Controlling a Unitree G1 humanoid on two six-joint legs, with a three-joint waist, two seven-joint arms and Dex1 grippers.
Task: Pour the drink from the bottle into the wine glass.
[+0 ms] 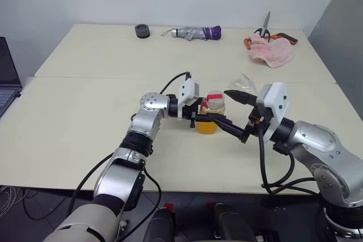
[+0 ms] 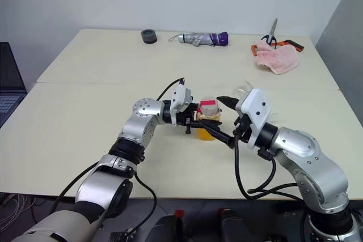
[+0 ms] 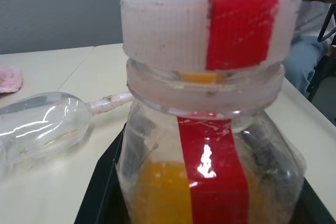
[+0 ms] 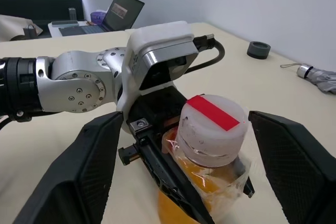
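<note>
My gripper will lift the cap (image 1: 215, 103), and the cap will come off in one piece, tape and all, because the red tape (image 1: 215, 97) on it ends at the cap's lower edge.
The bottle (image 1: 211, 113) stands on the table at the middle, a clear one with a red strip and a whitish, red-taped cap (image 4: 212, 121). The orange drink (image 1: 206, 127) fills its lower part. My left gripper (image 1: 202, 119) reaches in from the left and is shut on the bottle's body. My right gripper (image 1: 220, 106) comes from the right and is open, one black finger (image 4: 89, 169) on each side of the cap without touching it. The wine glass (image 3: 44, 129) lies on its side on the table just behind the bottle, seen faintly in the left eye view (image 1: 245, 82).
At the far side of the table (image 1: 85, 117) lie a folded umbrella (image 1: 195, 32), a black ring (image 1: 142, 30), a pink cloth (image 1: 271, 52) and scissors (image 1: 264, 26). A laptop (image 1: 5, 77) sits off the left edge.
</note>
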